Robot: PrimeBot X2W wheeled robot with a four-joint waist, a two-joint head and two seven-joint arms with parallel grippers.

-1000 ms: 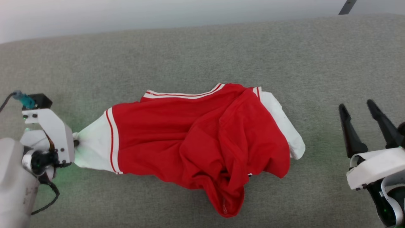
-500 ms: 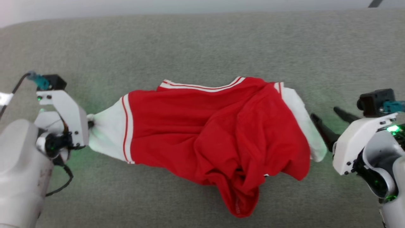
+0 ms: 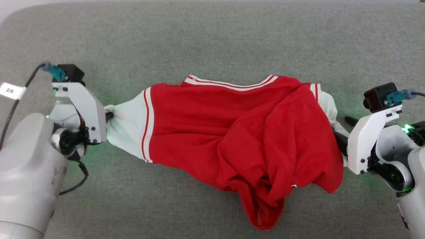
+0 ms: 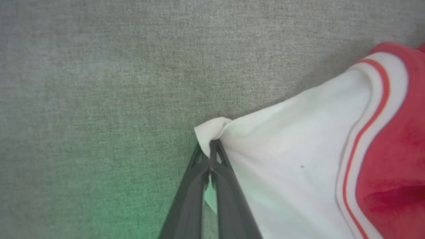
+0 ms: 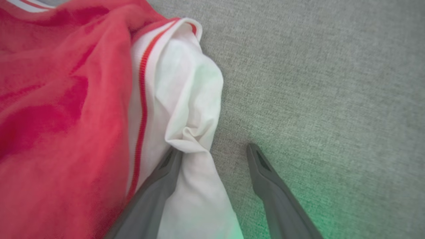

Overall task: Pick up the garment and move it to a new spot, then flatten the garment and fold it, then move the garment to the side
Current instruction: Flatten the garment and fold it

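Note:
The garment's bunched lower part [image 3: 261,171] is lying in loose folds [image 3: 275,149]. It will open up and spread out flat when I lift and swing both white sleeves.
The garment [image 3: 232,132], a red shirt with white sleeves and striped trim, lies crumpled across the grey cloth surface, its lower part bunched toward me. My left gripper [image 3: 109,116] is shut on the tip of the left white sleeve, which is pulled taut; the left wrist view shows the fingertips [image 4: 212,144] pinching the garment [image 4: 298,159] at that corner. My right gripper [image 3: 343,129] stands open at the right sleeve. In the right wrist view the right gripper [image 5: 212,151] has one finger against the garment [image 5: 66,99] and its white sleeve lying between the fingers, the other finger on bare surface.
The grey fabric surface [image 3: 212,39] stretches out on all sides of the shirt. A pale edge shows at the far left corner [image 3: 5,10]. A dark cable with a white tag [image 3: 10,91] runs by my left wrist.
The head camera has tipped down, shifting the whole picture. My right gripper has swung in from the lower right to the right sleeve, still open. The left gripper keeps its hold.

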